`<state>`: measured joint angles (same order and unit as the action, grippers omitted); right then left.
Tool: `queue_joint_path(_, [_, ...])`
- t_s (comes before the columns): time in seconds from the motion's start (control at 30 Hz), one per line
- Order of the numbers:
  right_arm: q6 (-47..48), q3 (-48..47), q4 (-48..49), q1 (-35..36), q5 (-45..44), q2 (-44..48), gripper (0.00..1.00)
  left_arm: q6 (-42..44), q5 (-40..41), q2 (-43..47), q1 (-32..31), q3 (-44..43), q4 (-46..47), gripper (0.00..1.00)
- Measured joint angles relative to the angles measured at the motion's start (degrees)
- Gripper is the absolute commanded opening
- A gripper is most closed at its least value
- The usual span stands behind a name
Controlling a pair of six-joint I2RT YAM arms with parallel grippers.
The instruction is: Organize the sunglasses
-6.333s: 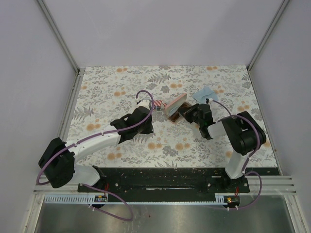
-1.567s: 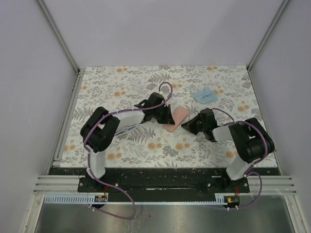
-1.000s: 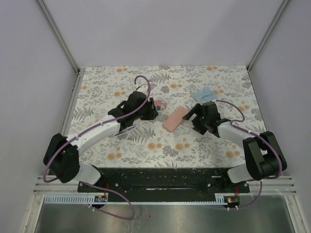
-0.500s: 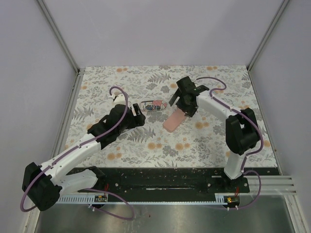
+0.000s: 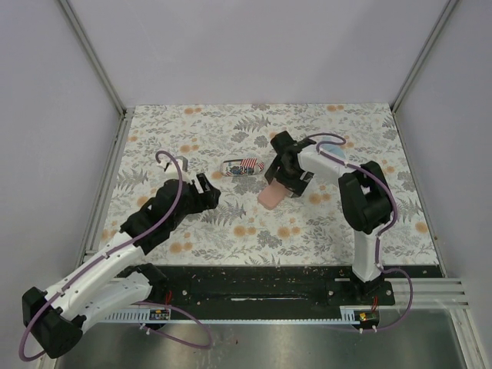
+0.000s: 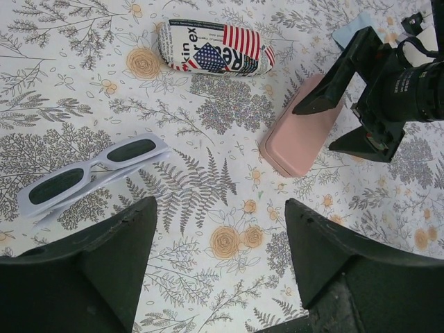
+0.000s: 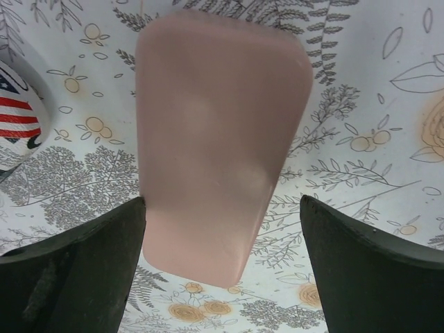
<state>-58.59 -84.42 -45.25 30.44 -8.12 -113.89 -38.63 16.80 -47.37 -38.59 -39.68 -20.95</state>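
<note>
I should move the pink case point(image 5: 271, 196) out of the way with my right gripper before my left gripper lifts the flag-printed case point(image 5: 242, 167), because the two cases lie side by side.
A pale, silvery-framed pair of sunglasses point(image 6: 90, 173) with dark lenses lies folded on the floral table, left of and beyond my left gripper point(image 6: 222, 267). That gripper is open and holds nothing; in the top view it point(image 5: 207, 191) hovers left of centre, and the sunglasses do not show there. My right gripper point(image 7: 222, 260) is open and straddles the near end of the shut pink case point(image 7: 218, 139), its left finger close against the case's edge. In the top view the right gripper point(image 5: 279, 173) is over the pink case point(image 5: 270, 197).
The flag-printed case point(image 5: 242, 166) lies shut just left of the pink case and shows in the left wrist view point(image 6: 215, 48) too. A light blue cloth point(image 6: 345, 36) lies behind the right arm. Grey walls and metal rails border the table point(image 5: 154, 123).
My left arm has drawn back toward the near left, away from the flag case, with its jaws opened wider. My right gripper has shifted down onto the pink case.
</note>
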Motion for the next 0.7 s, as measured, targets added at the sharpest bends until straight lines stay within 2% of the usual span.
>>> queue_joint_path(0.3, [-1.3,-1.3,3.3,0.1,0.2,-3.6,0.98,0.2,0.4,3.9,0.0,1.7,-1.3,0.78])
queue_joint_path(0.4, [-1.3,-1.6,3.1,0.1,0.2,-3.9,0.88,0.3,0.6,5.1,0.0,2.5,-1.8,0.78])
queue_joint_path(0.47, [-1.5,-1.6,3.0,0.1,0.0,-3.9,0.7,0.6,0.7,5.3,0.0,2.6,-2.1,0.77])
queue_joint_path(0.53, [-1.7,-1.4,3.0,0.2,-0.4,-3.9,0.59,0.8,0.6,5.3,0.0,2.6,-2.1,0.77])
queue_joint_path(0.7, [-0.8,3.2,5.2,-1.3,-0.8,-0.6,0.59,1.3,0.6,5.3,0.0,2.7,-2.2,0.77])
